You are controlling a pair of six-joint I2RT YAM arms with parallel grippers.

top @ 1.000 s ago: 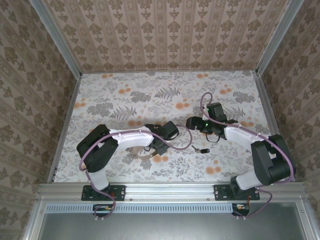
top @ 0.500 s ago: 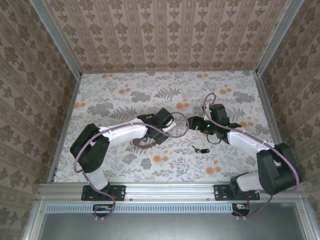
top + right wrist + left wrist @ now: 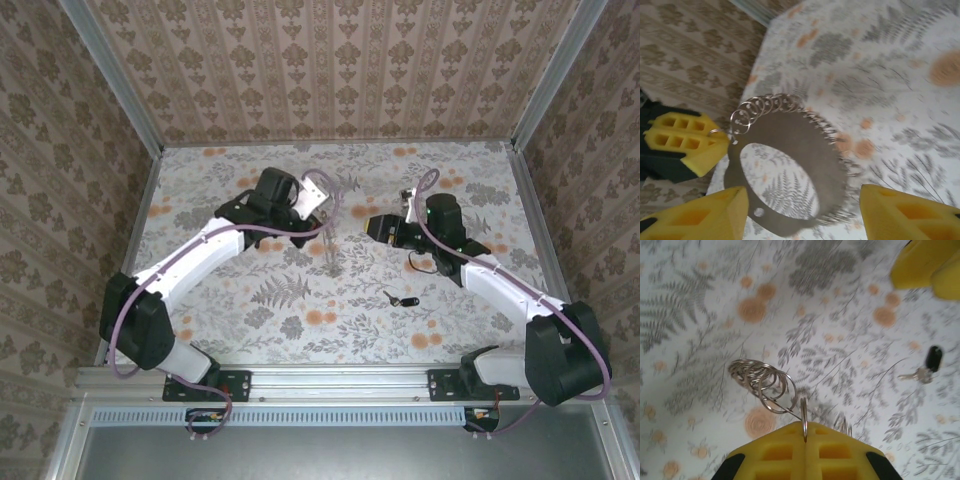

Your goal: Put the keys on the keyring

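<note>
I should keep moving the held split ring (image 3: pixel 804 407), which sticks out past my left gripper's fingers, toward my right gripper's open fingers until they close on it.
My left gripper (image 3: pixel 804 429) is shut on one metal split ring of the keyring (image 3: pixel 807 137), a tan-brown loop band with several silver rings along its edge. The loop hangs in the air below the left gripper (image 3: pixel 320 205), seen as a thin vertical shape, the keyring (image 3: pixel 329 248). My right gripper (image 3: pixel 805 212) is open, its yellow fingers still short of the hanging loop, with a clear gap to it. In the top view the right gripper (image 3: pixel 380 228) faces the loop from the right. The keys (image 3: pixel 403 299) lie on the floral table, black head and short silver blade; the keys (image 3: pixel 929 363) are also at the right of the left wrist view.
The table (image 3: pixel 250 310) has a floral cloth and is walled by patterned panels (image 3: pixel 330 70) at the back and sides. An aluminium rail (image 3: pixel 330 378) runs along the near edge. The right arm's cable (image 3: pixel 412 205) loops above its wrist.
The left arm has swung from the near table toward the back, lifting the keyring into the air. The right gripper shifted slightly back and its jaws have narrowed somewhat.
</note>
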